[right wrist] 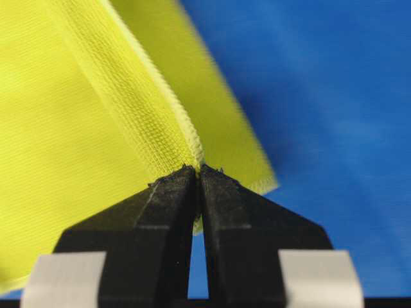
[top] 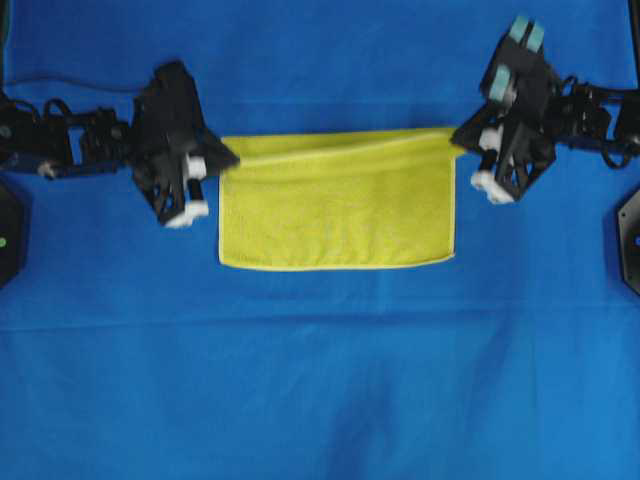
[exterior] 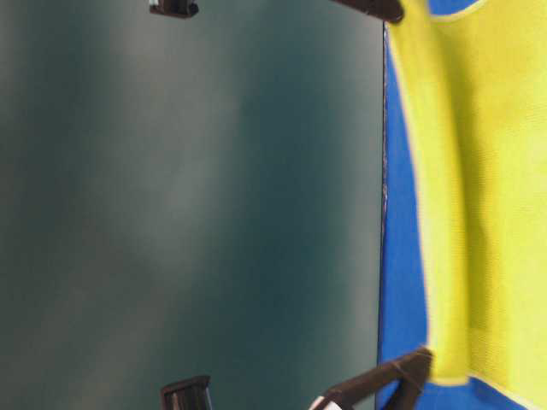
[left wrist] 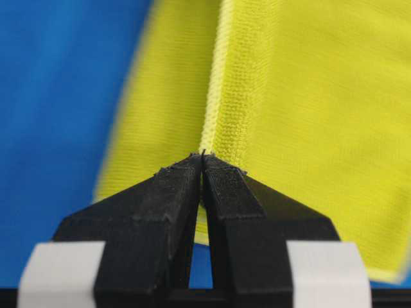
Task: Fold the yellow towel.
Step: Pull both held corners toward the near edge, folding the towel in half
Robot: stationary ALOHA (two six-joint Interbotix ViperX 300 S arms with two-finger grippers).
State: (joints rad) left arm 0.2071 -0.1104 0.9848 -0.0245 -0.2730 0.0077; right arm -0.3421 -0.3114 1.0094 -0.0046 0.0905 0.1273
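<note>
The towel's far edge (top: 342, 148) is stretched from corner to corner, still well short of the towel's flat near edge. My left gripper should keep going toward the towel's near corner (top: 228, 261) and let go there.
The yellow towel (top: 337, 205) lies across the middle of the blue table cover, its near edge flat and its far edge lifted and stretched between both arms. My left gripper (top: 228, 156) is shut on the towel's far left corner; the left wrist view shows the pale hem (left wrist: 215, 102) pinched at the tips of that gripper (left wrist: 203, 156). My right gripper (top: 460, 136) is shut on the far right corner, the hem (right wrist: 164, 102) running into its closed tips (right wrist: 198, 169). In the table-level view the raised towel (exterior: 479, 188) hangs between two dark fingers (exterior: 402, 372).
A blue cloth (top: 320, 380) covers the whole table. The black arm bases (top: 8, 230) stand at the left and right edges. A dark cable (top: 70, 85) runs along the far left.
</note>
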